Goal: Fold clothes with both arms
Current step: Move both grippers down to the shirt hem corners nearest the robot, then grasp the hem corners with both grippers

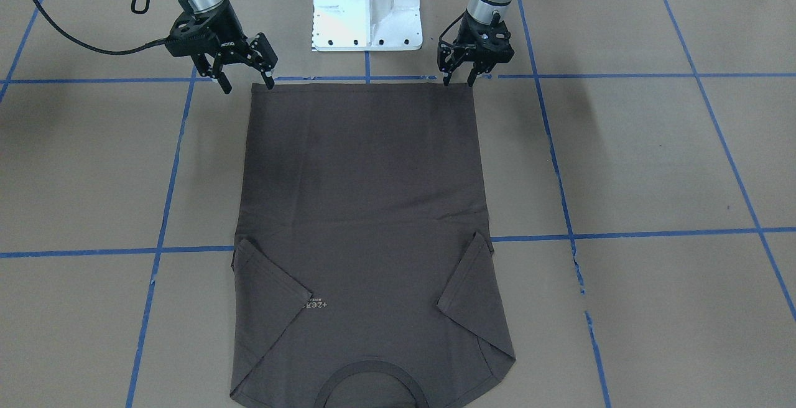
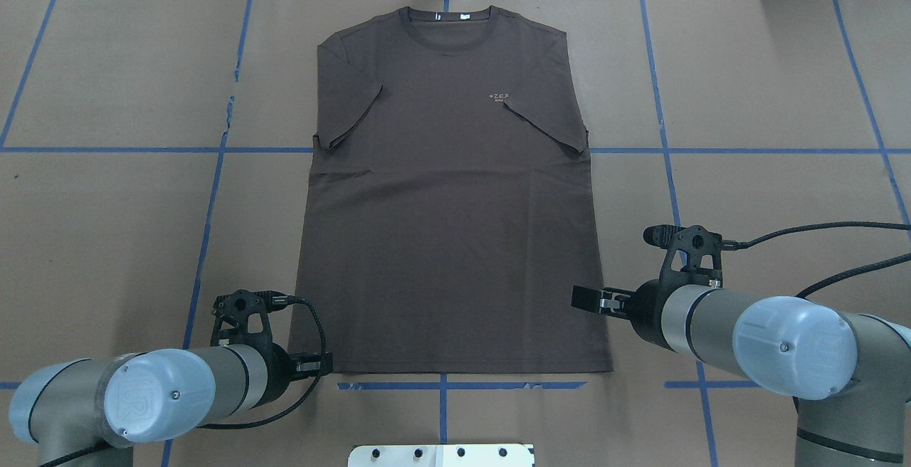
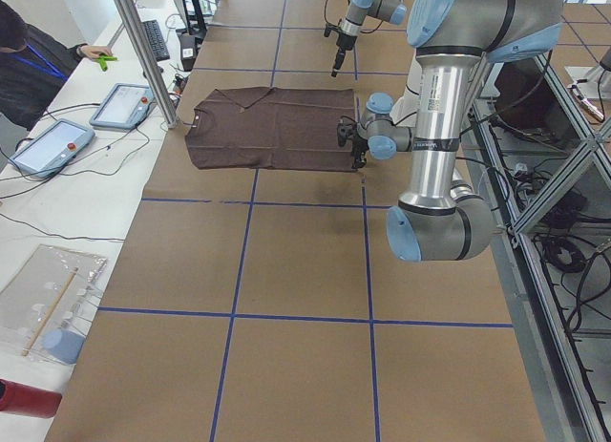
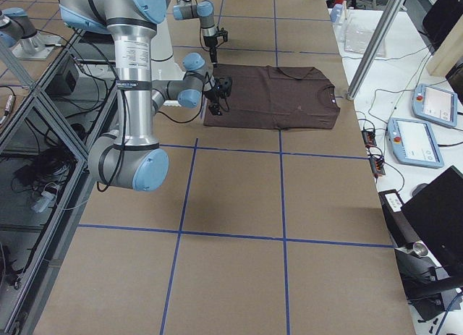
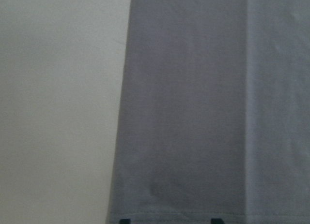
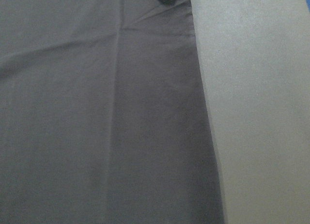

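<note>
The whole dark brown T-shirt (image 1: 365, 176) should move along with its sleeves still folded when I pull its hem, because both sleeves (image 1: 272, 296) lie flat across the chest.
The dark brown T-shirt (image 1: 367, 209) lies flat on the brown paper, both sleeves folded in over the chest, collar at the edge far from the robot and hem towards its base. It also shows in the overhead view (image 2: 448, 203). My left gripper (image 1: 459, 80) is open at the hem corner on my left, fingertips straddling the hem in the left wrist view (image 5: 169, 220). My right gripper (image 1: 247, 84) is open at the other hem corner, well above the cloth. Neither holds anything. The right wrist view shows only the shirt's side edge (image 6: 97, 112).
The white pedestal base (image 1: 367, 10) stands just behind the hem. Blue tape lines (image 1: 622, 234) grid the paper-covered table. An operator (image 3: 29, 60), tablets and a metal pole (image 3: 143, 51) are beyond the collar end.
</note>
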Action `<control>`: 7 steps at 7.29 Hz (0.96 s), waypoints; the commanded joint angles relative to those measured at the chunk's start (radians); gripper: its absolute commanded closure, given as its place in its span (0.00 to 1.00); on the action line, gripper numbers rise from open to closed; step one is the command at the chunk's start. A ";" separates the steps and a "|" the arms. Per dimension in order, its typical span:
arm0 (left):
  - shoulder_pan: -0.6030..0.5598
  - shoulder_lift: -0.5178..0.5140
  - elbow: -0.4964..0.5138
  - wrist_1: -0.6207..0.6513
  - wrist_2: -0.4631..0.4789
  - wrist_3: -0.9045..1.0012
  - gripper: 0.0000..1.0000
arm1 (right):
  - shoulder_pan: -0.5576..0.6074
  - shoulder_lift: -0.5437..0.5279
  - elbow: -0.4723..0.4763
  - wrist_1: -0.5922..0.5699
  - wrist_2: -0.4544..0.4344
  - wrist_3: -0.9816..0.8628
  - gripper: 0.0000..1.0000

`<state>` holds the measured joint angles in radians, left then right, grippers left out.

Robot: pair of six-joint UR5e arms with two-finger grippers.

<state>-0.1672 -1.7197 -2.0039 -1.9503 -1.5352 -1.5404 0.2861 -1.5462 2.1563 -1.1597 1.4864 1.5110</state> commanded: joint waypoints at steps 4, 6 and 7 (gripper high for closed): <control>-0.002 0.008 0.008 0.004 0.000 0.002 0.37 | 0.001 0.000 0.001 0.000 0.000 0.000 0.02; -0.002 0.014 0.007 0.004 0.000 0.003 0.37 | 0.001 0.000 0.001 0.000 0.000 0.000 0.02; -0.002 0.014 0.008 0.004 0.000 0.022 0.37 | 0.001 0.000 0.001 0.000 0.000 0.000 0.02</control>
<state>-0.1687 -1.7065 -1.9962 -1.9466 -1.5355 -1.5333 0.2868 -1.5463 2.1567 -1.1597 1.4864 1.5110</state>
